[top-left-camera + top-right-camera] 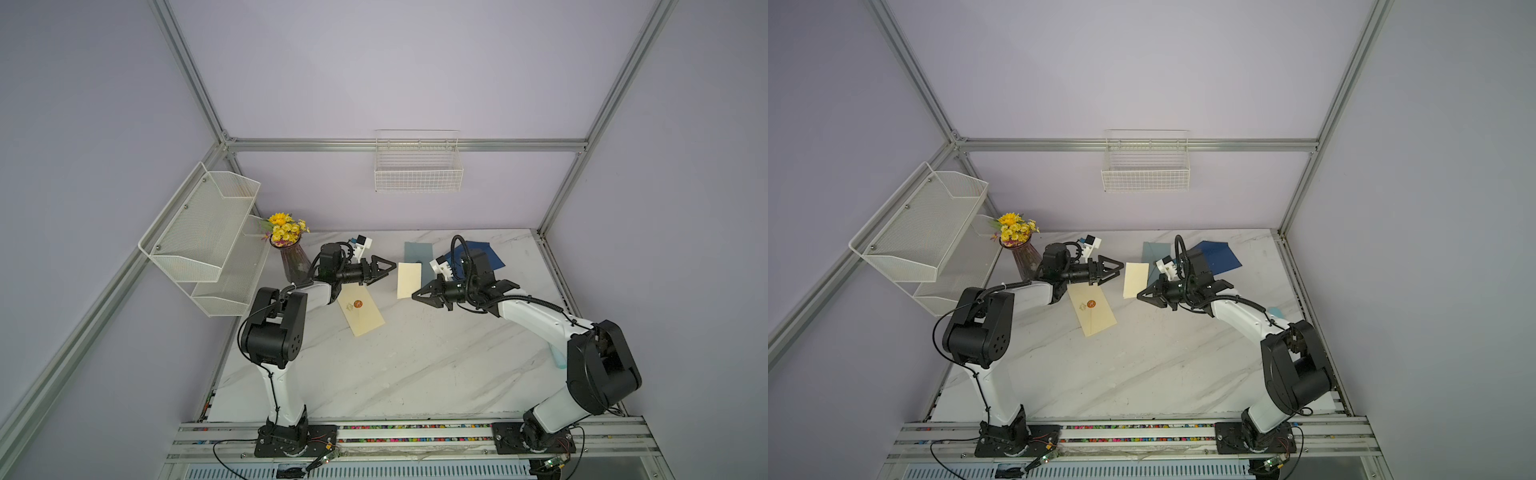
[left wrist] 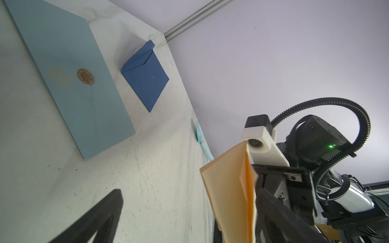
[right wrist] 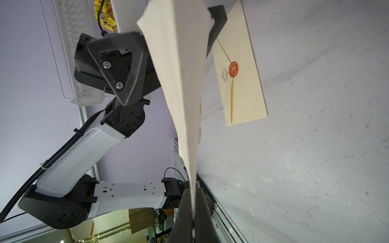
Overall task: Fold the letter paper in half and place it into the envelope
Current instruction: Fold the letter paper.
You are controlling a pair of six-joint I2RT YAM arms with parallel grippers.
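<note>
My right gripper is holding the letter paper and is nearest the open dark blue envelope (image 1: 1220, 256). Next, my left gripper grabs the paper's free edge (image 1: 1128, 280) and frees my right gripper.
The folded cream letter paper (image 1: 409, 279) (image 1: 1136, 279) hangs in the air between both arms. My right gripper (image 1: 415, 296) (image 3: 192, 210) is shut on one edge of it. My left gripper (image 1: 384, 272) (image 2: 189, 227) is open at the opposite edge. In the left wrist view the paper (image 2: 231, 189) stands between its spread fingers, close to one of them and unpinched. The right wrist view shows the paper (image 3: 179, 63) with a left finger (image 3: 117, 67) on either side. The cream envelope (image 1: 361, 311) (image 3: 242, 73) with a red wax seal lies flat on the table under the left arm.
A light blue envelope (image 1: 417, 249) (image 2: 69, 73) and a dark blue envelope (image 1: 482, 253) (image 2: 145, 77) lie at the back of the marble table (image 1: 415, 365). A vase of yellow flowers (image 1: 291, 257) and a white mesh shelf (image 1: 199, 232) stand back left. A wire basket (image 1: 417, 166) hangs on the rear wall.
</note>
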